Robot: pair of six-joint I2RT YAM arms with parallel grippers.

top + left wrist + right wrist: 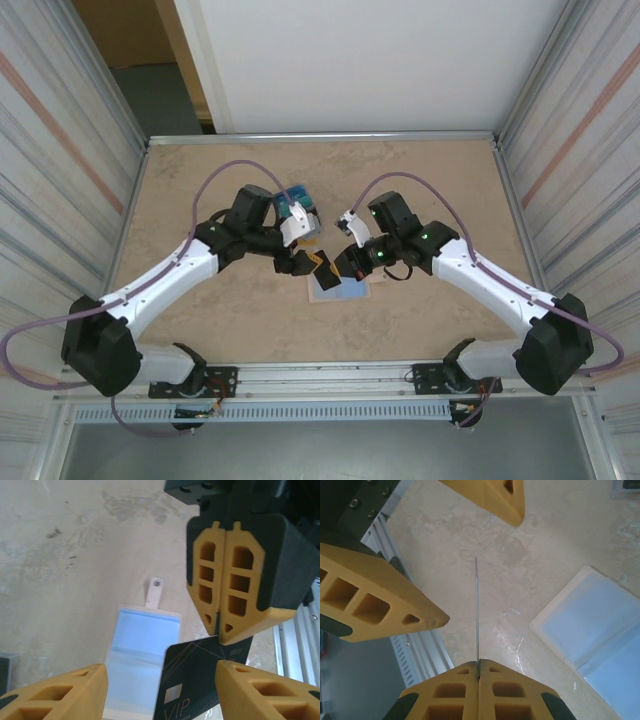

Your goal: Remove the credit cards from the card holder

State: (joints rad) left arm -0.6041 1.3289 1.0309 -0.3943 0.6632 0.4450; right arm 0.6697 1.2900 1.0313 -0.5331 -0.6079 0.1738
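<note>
The dark credit card's loose end (176,702) already reaches my open left gripper while my right gripper holds the card (327,272), so my left gripper should close on it next, before my right gripper lets go.
The card holder (338,291) lies open and flat on the table, its pale blue inside (142,650) facing up and its snap tab (155,591) pointing right. My right gripper (479,672) is shut on one edge of a dark credit card (197,680) marked VIP, held above the table beside the holder. The right wrist view shows this card edge-on (476,610). My left gripper (161,690) is open, one finger (380,602) on each side of the card with gaps to it. A small clear box with blue and teal things in it lies behind the left wrist.
Striped walls (60,150) close in the table on the left and right. A metal rail (330,378) runs along the near edge by the arm bases. Bare tabletop (420,180) stretches toward the back.
</note>
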